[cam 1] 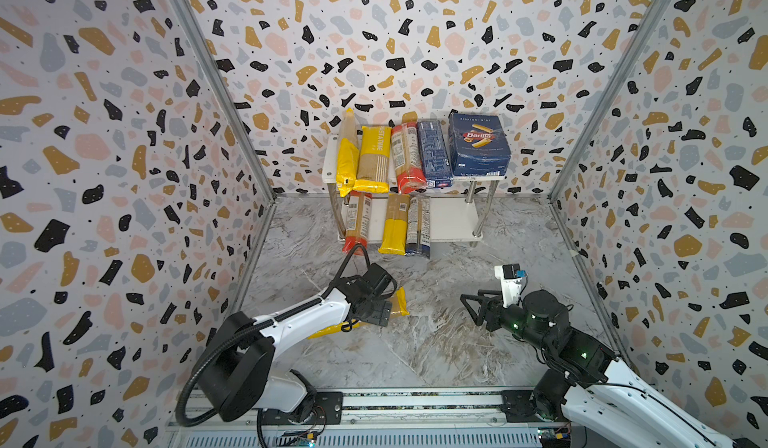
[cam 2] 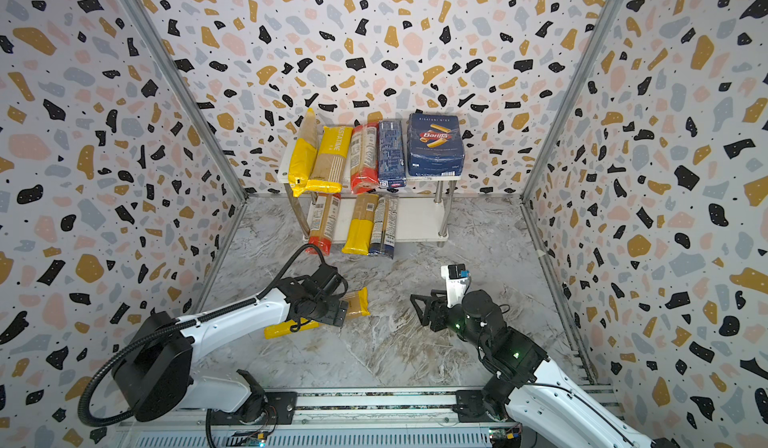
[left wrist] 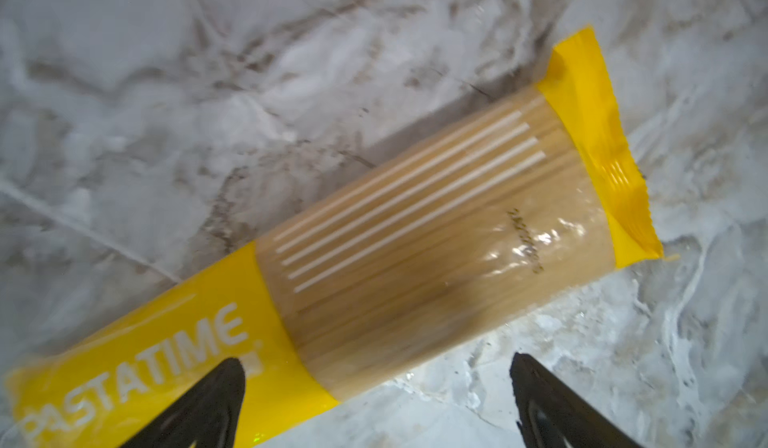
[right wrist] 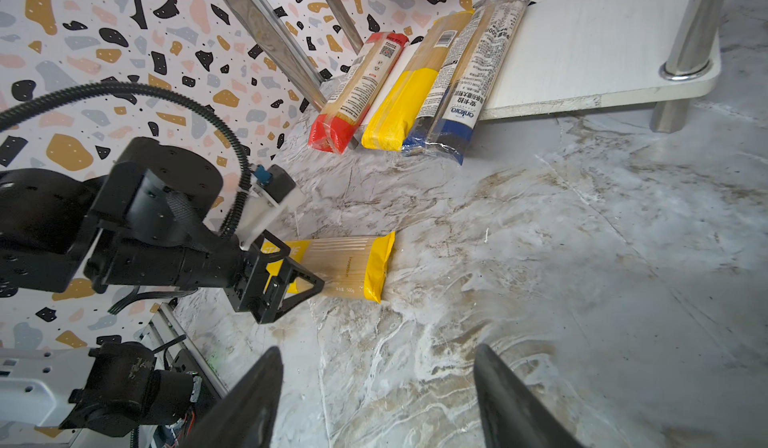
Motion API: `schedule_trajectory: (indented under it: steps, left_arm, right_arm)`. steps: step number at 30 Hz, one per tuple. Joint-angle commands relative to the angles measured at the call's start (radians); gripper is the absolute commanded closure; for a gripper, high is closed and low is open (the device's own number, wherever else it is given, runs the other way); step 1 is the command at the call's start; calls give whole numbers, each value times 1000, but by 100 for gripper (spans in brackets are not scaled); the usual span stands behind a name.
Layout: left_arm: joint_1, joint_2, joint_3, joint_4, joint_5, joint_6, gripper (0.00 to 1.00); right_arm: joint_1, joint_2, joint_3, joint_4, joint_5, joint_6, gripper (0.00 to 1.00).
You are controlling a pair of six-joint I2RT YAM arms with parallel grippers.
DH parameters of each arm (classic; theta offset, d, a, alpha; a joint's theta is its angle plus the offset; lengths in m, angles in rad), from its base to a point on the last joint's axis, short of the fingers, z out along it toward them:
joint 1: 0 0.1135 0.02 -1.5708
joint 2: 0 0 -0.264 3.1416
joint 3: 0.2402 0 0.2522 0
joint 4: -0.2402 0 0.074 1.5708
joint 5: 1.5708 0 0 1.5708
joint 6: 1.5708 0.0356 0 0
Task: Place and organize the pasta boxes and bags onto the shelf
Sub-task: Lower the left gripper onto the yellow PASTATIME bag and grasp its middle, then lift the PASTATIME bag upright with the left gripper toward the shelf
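Note:
The yellow PASTATIME bag is at a slant under the fingers of the robot's left gripper, so next the left gripper turns and takes hold of the bag's clear part close to the end seal.
A yellow PASTATIME bag lies flat on the marble floor. My left gripper hangs open over its middle, one finger above the yellow print and the other above bare floor; nothing is gripped. The arm hides much of this bag in both top views. My right gripper is open and empty, high over the floor to the bag's right. The shelf stands at the back wall. Its top board carries three bags, the narrow box and the wide box. Three more bags lie on the lower board.
Patterned walls close in the left, right and back. The lower bags' ends stick out past the board's front edge. The lower board's right half is bare. Chrome legs stand at the shelf corners. A rail runs along the front.

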Motion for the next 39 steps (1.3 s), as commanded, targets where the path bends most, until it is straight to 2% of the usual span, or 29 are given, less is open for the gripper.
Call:
schedule_trajectory:
  steps: [1, 5, 8, 11, 17, 24, 27, 29, 33, 39]
  left_arm:
    - [-74, 76, 74, -22, 18, 92, 0]
    - [-171, 245, 249, -186, -202, 206, 0]
    - [-174, 278, 302, -195, -325, 320, 0]
    - [-155, 262, 289, -154, -369, 409, 1]
    - [-39, 205, 190, -62, -253, 503, 0]
    - [-33, 120, 147, -87, -130, 515, 0]
    - [-34, 89, 134, -94, -67, 518, 0]
    - [-34, 75, 128, -94, -65, 515, 1]
    - [-32, 120, 135, -102, -43, 521, 0]
    - [-35, 252, 166, -97, -73, 559, 0]
  right_arm:
    - [-3, 0, 28, 2, -20, -12, 27]
    - [-4, -23, 33, -24, -19, -23, 27]
    - [-6, -47, 42, -53, -8, -35, 26]
    - [-6, -64, 56, -85, -7, -37, 26]
    - [-8, -61, 89, -137, -9, -64, 25]
    - [-30, 0, 160, -171, -15, -117, 25]
    - [-52, 12, 162, -161, -43, -122, 25]
    - [-72, 23, 158, -158, -75, -120, 25]
    - [-104, 20, 144, -148, -118, -121, 25]
    - [-151, 1, 144, -160, -148, -140, 25]
